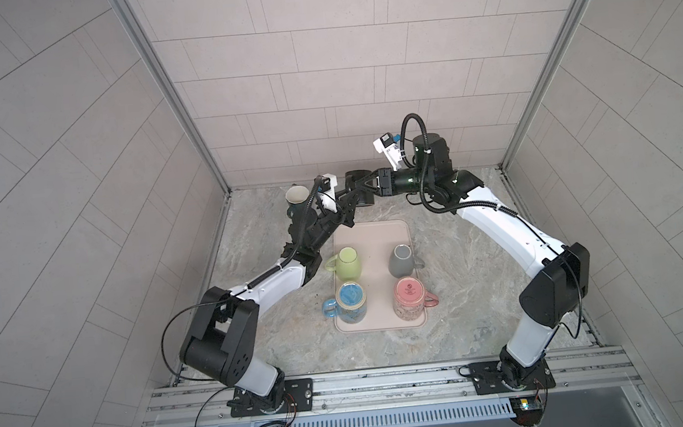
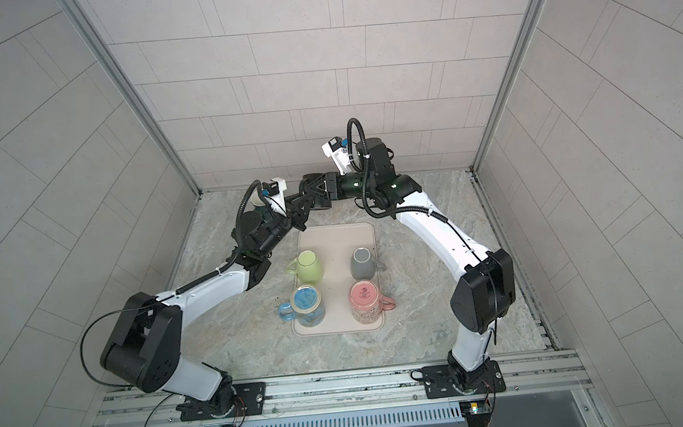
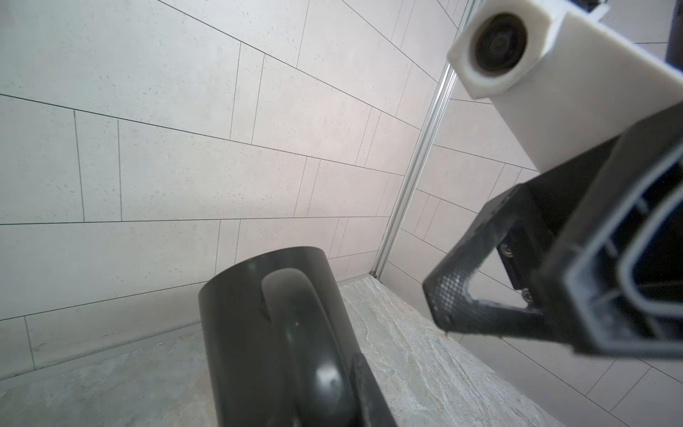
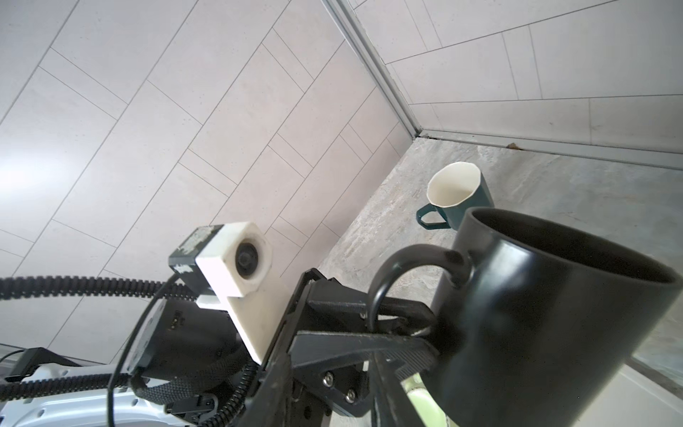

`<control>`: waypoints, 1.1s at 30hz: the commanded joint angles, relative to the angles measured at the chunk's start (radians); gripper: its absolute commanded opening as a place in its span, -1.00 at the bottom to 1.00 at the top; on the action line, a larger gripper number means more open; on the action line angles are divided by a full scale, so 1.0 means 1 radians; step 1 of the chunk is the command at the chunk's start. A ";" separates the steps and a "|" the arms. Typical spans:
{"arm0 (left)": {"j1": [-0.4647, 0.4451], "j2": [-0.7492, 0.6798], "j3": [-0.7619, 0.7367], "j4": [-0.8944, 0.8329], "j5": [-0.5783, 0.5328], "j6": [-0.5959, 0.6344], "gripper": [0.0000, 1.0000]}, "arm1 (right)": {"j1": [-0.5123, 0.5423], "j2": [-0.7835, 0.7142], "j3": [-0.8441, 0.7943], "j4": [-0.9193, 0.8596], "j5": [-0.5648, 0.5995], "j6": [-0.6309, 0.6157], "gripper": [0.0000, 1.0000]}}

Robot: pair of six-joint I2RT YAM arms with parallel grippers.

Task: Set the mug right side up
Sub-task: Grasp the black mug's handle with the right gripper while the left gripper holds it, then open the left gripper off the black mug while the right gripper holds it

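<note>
The top of the black mug's handle (image 4: 420, 254) is free above my left gripper's fingers, so my right gripper should keep moving toward the handle (image 4: 379, 290) and close around it.
A black mug (image 1: 366, 199) (image 2: 320, 203) hangs near the back wall, mouth up and slightly tilted. My left gripper (image 1: 350, 207) (image 2: 302, 210) is shut on its handle. The right wrist view shows both left fingers (image 4: 403, 308) pinching the handle loop beside the mug's body (image 4: 536, 314). My right gripper (image 1: 360, 184) (image 2: 313, 189) reaches in from the right and stands open beside the mug. In the left wrist view, one of its fingers (image 3: 454, 299) is clear of the mug (image 3: 251, 332), with counter showing between them.
A beige tray (image 1: 370, 233) in the middle of the counter holds several mugs: green (image 1: 345, 262), grey (image 1: 401, 257), blue (image 1: 351, 303) and pink (image 1: 409, 299). A teal mug (image 1: 296, 195) (image 4: 458, 192) stands upright in the back left corner. The tiled back wall is close behind both grippers.
</note>
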 commanded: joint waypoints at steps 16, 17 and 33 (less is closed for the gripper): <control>-0.035 -0.080 -0.009 0.218 -0.045 0.084 -1.00 | -0.003 0.066 0.029 0.080 -0.061 0.110 -0.29; -0.037 -0.084 -0.009 0.217 -0.045 0.085 -1.00 | -0.003 0.070 0.031 0.082 -0.063 0.114 -0.29; -0.057 -0.085 -0.001 0.209 0.004 0.098 -1.00 | -0.002 0.124 0.049 0.113 -0.096 0.174 -0.29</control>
